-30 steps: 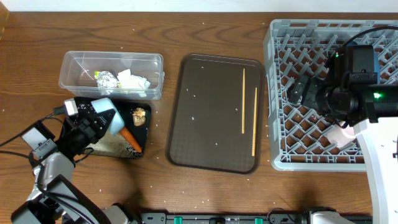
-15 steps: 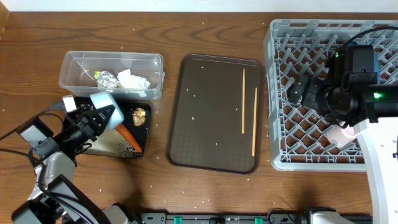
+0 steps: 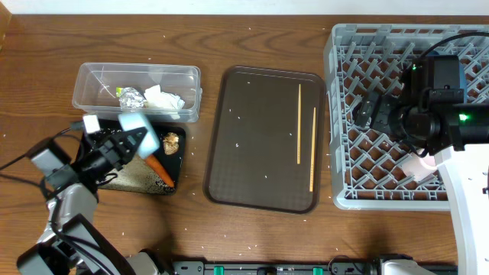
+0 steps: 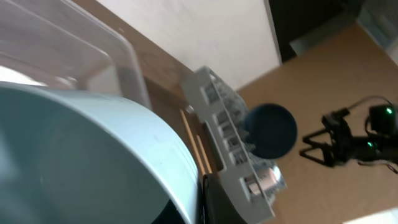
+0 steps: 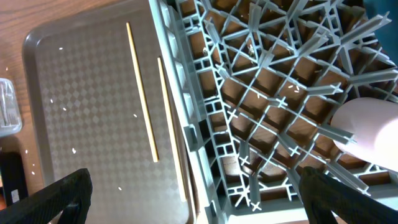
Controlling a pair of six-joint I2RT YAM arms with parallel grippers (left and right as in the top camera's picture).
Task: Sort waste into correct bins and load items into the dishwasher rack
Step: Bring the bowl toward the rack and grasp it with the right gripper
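Note:
The rack's pegs [image 3: 355,92] beside the brown tray are free. My left gripper should carry on bringing the light blue bowl by its rim until it stands in the grey rack [image 3: 353,107].
My left gripper [image 3: 131,142] is shut on the white bowl with a pale blue outside [image 3: 138,127], held tilted above the black tray [image 3: 181,156]. The bowl fills the lower left of the left wrist view [image 4: 93,155]. On the black tray lie the orange carrot [image 3: 159,169], the brown lump [image 3: 170,140] and rice grains [image 3: 126,177]. The clear tub [image 3: 137,72] holds the tissue [image 3: 164,99] and the wrapper [image 3: 130,97]. Two chopsticks [image 3: 299,122] lie on the brown tray [image 3: 252,153]. My right gripper [image 5: 199,199] is open over the grey rack [image 3: 340,114], near the white-pink cup [image 5: 370,124].
The dark blue bowl [image 4: 270,129] stands on its edge in the rack, seen in the left wrist view. My right arm hides much of the rack in the overhead view. Scattered rice grains dot the wooden table around the trays.
My left gripper has lifted the bowl away from the front edge and slightly right over the black tray. The right arm has not moved.

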